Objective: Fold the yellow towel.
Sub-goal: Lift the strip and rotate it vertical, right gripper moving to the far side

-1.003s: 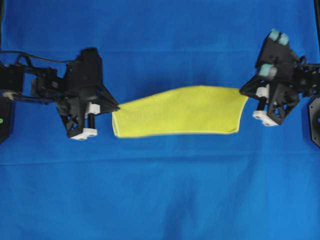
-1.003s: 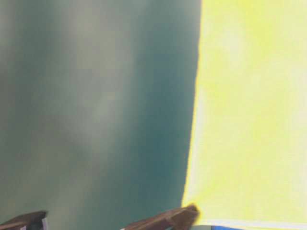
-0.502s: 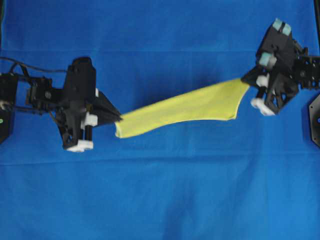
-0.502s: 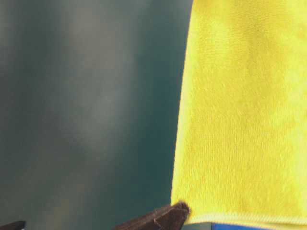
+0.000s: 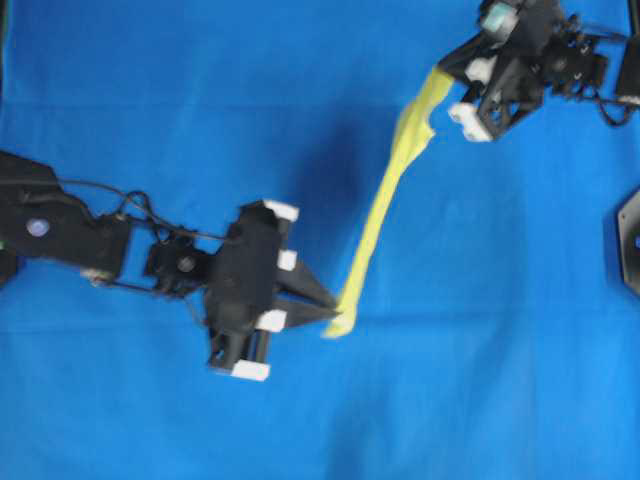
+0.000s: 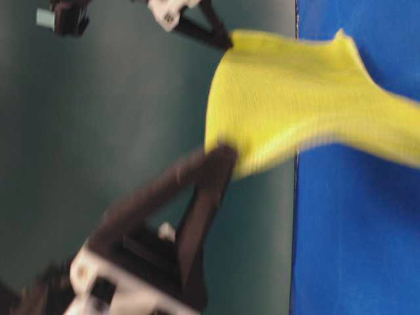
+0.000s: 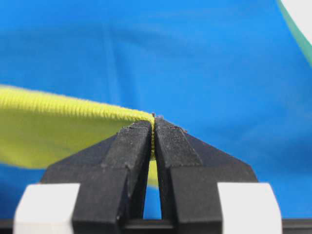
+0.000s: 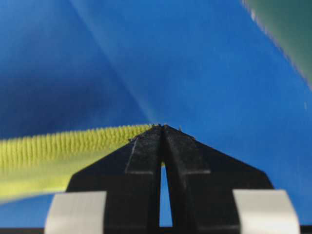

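Observation:
I should swing my right gripper out and pull it back together with my left gripper to spread the yellow towel over the blue cloth, because the towel is hanging as a narrow band.
The yellow towel hangs stretched in the air as a narrow band, running from upper right down to the middle of the overhead view. My left gripper is shut on its lower corner. My right gripper is shut on its upper corner at the top right. In the left wrist view the towel trails off to the left of the closed gripper. The right wrist view shows the towel pinched the same way by that gripper. At table level the towel spans between both sets of black fingers.
A blue cloth covers the whole table. A black base plate sits at the right edge. The left arm reaches in from the left edge, trailing a cable.
The left gripper has swung down and to the right; the right gripper has moved up and left. The towel, held by both, has turned from nearly level to a steep diagonal.

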Robot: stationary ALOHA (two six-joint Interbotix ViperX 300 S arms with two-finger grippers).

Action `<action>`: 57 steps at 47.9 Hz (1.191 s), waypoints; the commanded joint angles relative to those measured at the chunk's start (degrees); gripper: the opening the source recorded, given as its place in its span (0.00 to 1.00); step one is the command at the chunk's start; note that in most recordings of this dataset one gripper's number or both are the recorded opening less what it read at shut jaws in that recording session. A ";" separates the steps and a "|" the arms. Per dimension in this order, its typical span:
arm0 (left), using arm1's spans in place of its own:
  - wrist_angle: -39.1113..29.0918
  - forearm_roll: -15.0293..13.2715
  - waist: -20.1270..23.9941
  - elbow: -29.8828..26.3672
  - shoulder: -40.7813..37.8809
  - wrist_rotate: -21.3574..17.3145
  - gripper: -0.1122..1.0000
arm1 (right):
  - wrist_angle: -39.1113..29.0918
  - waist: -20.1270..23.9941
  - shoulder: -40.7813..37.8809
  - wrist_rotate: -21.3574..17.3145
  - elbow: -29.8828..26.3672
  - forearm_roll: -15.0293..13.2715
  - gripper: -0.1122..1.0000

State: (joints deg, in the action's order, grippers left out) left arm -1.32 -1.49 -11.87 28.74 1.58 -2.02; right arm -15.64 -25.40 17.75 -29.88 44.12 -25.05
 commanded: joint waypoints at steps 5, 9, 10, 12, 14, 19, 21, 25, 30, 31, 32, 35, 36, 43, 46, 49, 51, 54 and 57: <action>-0.09 0.09 -3.16 -8.17 -4.92 -3.78 0.11 | 0.88 -2.29 -4.75 0.44 -7.21 -2.72 0.11; -0.44 0.09 -3.34 -10.02 -6.94 -4.57 0.11 | 0.79 -2.29 -6.86 0.88 -9.76 -3.43 0.11; -0.44 0.09 -3.34 -10.28 -7.38 -4.66 0.11 | 0.79 -2.29 -7.29 0.97 -10.28 -3.43 0.11; -0.53 0.09 -3.34 -10.63 -7.91 -4.57 0.11 | 0.79 -2.29 -8.26 1.23 -11.34 -3.60 0.11; -0.53 0.09 -3.34 -11.07 -8.44 -4.57 0.11 | 0.79 -2.29 -8.70 1.32 -12.04 -3.60 0.11; -0.53 0.09 -3.34 -11.07 -8.88 -4.66 0.11 | 0.79 -2.29 -9.49 1.41 -12.92 -3.69 0.11; -0.53 0.09 -3.34 -10.99 -8.88 -4.66 0.11 | 0.79 -2.29 -9.49 1.41 -12.92 -3.78 0.11; -0.44 0.09 -3.34 -11.07 -8.96 -4.83 0.11 | 0.79 -2.29 -9.40 1.41 -12.74 -3.78 0.11; 0.18 0.09 -3.25 -11.78 -9.49 -5.63 0.11 | 0.62 -2.29 -8.88 1.41 -12.22 -3.87 0.11; 0.26 0.09 -3.16 -11.95 -9.67 -5.80 0.11 | 0.53 -2.29 -8.70 1.41 -12.04 -3.78 0.11; 0.35 0.09 -3.25 -12.22 -9.84 -5.98 0.11 | 0.53 -2.29 -8.53 1.41 -11.78 -3.78 0.11; 0.62 0.09 -3.25 -13.18 -10.81 -6.68 0.11 | 0.26 -2.46 -7.56 1.32 -10.81 -3.87 0.11; 0.70 0.09 -3.16 -13.62 -11.16 -6.86 0.11 | 0.26 -2.46 -7.21 1.32 -10.46 -3.78 0.11; 0.79 0.09 -3.08 -17.67 -14.41 -9.58 0.11 | 0.18 -3.08 -4.04 1.23 -7.21 -3.78 0.11; 0.88 0.09 -2.99 -19.69 -15.82 -10.55 0.11 | 0.09 -3.43 -1.67 1.14 -4.92 -3.78 0.11; 1.05 0.09 -2.90 -21.97 -17.49 -10.72 0.11 | 0.09 -3.78 0.44 1.05 -2.81 -3.87 0.11; 1.05 0.09 -2.90 -23.64 -18.54 -10.99 0.11 | 0.00 -3.96 2.11 0.88 -1.49 -3.78 0.11; 1.05 0.09 -2.81 -26.19 -20.48 -11.16 0.11 | -0.44 -4.04 4.39 0.62 0.35 -3.78 0.11; 0.97 0.09 -2.81 -27.95 -21.88 -11.34 0.11 | -1.23 -4.13 6.42 0.44 1.93 -3.78 0.11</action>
State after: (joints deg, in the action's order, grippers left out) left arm -0.97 -1.41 -12.13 4.31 -20.39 -13.01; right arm -16.26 -26.98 21.09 -29.09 45.53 -28.21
